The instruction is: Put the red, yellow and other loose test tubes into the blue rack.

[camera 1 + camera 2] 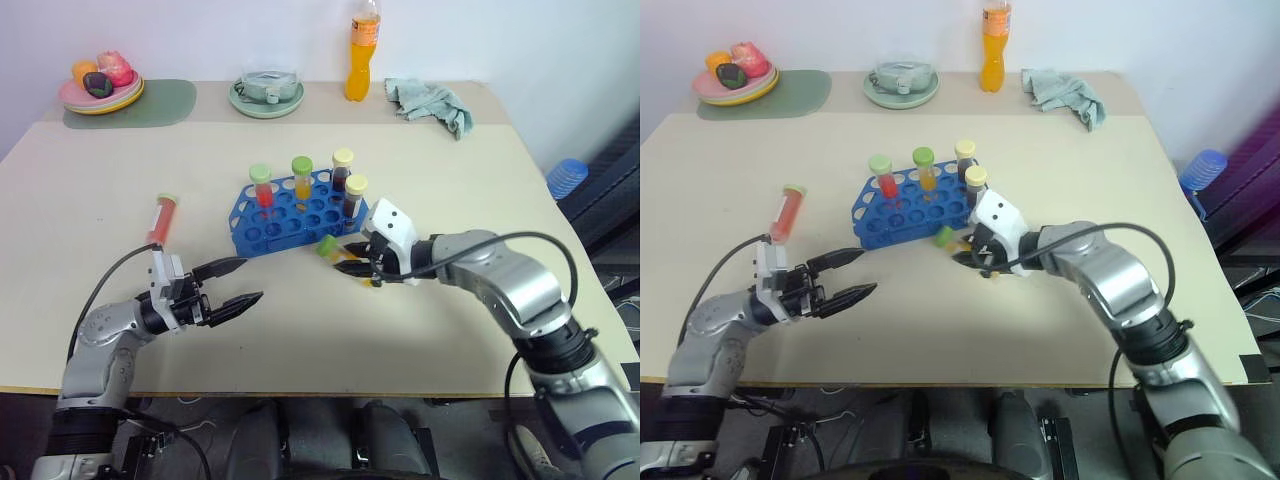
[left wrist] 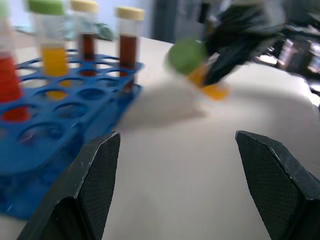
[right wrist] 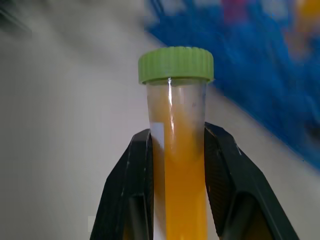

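Next, my right gripper lifts the yellow tube upright over a front hole (image 1: pixel 313 220) before lowering it, because the tube is tilted in the gripper with its cap (image 1: pixel 327 245) towards the blue rack.
The blue rack (image 1: pixel 252 238) stands mid-table and holds a red tube (image 1: pixel 263 188), a yellow tube (image 1: pixel 302 180) and two dark brown tubes (image 1: pixel 343 172). Just in front of the rack's near right corner, my right gripper (image 1: pixel 356 266) is shut on a yellow-filled tube with a green cap (image 3: pixel 176 65), which hangs tilted above the table (image 1: pixel 330 247). A loose red tube (image 1: pixel 162 218) lies on the table to the left of the rack. Nearer the front edge, my left gripper (image 1: pixel 238 283) stands open with nothing in it, pointing towards the rack and the held tube (image 2: pixel 192 62).
At the table's back stand an orange drink bottle (image 1: pixel 363 50), a crumpled cloth (image 1: pixel 430 103), a green dish (image 1: pixel 266 94) and a plate of fruit (image 1: pixel 100 85) on a green mat (image 1: pixel 160 105). A blue object (image 1: pixel 567 178) sits off the right edge.
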### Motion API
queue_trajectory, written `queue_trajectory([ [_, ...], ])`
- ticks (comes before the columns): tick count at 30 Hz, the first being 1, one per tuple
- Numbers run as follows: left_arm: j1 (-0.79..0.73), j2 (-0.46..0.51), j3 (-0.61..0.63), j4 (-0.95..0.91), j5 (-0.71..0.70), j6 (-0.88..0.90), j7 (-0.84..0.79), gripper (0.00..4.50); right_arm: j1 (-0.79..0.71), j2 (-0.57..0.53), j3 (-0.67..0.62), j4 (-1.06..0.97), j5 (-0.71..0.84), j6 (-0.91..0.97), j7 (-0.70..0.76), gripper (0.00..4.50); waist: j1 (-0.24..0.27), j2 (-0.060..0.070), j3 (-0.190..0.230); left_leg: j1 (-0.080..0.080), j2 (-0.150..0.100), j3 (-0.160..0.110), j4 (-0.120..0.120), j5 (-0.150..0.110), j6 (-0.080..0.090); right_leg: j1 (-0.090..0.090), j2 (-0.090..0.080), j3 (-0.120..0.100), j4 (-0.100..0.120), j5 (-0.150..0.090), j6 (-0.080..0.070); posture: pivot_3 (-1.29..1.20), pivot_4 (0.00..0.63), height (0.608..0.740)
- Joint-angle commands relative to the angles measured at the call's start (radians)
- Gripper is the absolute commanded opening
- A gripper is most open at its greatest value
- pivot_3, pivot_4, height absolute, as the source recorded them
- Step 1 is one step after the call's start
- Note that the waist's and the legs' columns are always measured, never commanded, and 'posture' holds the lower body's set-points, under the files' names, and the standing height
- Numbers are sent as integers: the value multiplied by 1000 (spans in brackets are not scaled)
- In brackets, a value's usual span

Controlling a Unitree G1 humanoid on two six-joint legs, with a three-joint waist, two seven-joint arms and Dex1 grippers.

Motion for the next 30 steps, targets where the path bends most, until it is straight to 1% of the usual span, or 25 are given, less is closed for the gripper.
queue_trajectory([
  [1,-7,-14,50,-12,-6,-30,53,3760,17,126,-98,-14,90,-161,24,801,0,0,0,0,0,0,0,0,0,0,0,0,0,0,0,0,150,740],
  [2,-12,-17,56,-3,-4,-37,63,3760,19,163,-104,-1,94,-201,27,801,0,0,0,0,0,0,0,0,0,0,0,0,0,0,0,0,150,740],
  [4,-27,-26,69,17,-5,-45,83,3760,5,249,-110,56,65,-295,-15,801,1,0,0,0,0,-1,1,0,0,1,0,0,0,0,0,0,150,740],
  [6,-42,-33,77,31,-6,-49,98,3760,-11,325,-121,125,32,-420,-40,801,0,0,0,0,0,-1,1,0,0,1,0,-1,0,0,0,0,150,740],
  [10,-67,-33,84,25,-14,-34,116,3760,-65,471,-146,359,-47,-693,-93,801,0,-1,0,0,0,0,1,0,0,1,0,-1,0,0,0,0,150,740],
  [12,-74,-29,90,17,-20,-22,128,3760,-87,515,-152,484,-95,-848,-99,801,-2,-1,0,0,0,0,1,0,-1,1,0,-1,0,0,0,0,150,740],
  [14,-73,-29,96,-1,-27,-6,149,3760,-119,554,-176,651,-123,-1013,-95,801,-3,-1,0,0,0,0,1,0,-1,1,0,-1,1,0,0,0,150,740],
  [17,-64,-26,103,-32,-37,11,173,3760,-179,584,-204,870,-150,-1199,-83,801,-5,0,0,0,0,0,1,0,-1,1,0,-1,1,0,0,0,150,740],
  [21,-42,-25,112,-101,-47,40,216,3760,-248,609,-245,1091,-156,-1360,-70,801,-8,0,0,0,0,0,1,1,-1,1,0,-1,1,0,0,0,150,740],
  [26,-22,-16,127,-174,-61,77,261,3760,-299,630,-276,1264,-171,-1473,-66,801,-26,0,0,0,0,-1,1,1,-2,1,0,-1,2,0,0,0,150,740],
  [30,-12,-4,140,-225,-72,110,294,3760,-303,646,-289,1325,-169,-1510,-37,801,-27,0,0,0,0,-2,1,1,-2,1,0,-1,2,0,0,0,150,740],
])
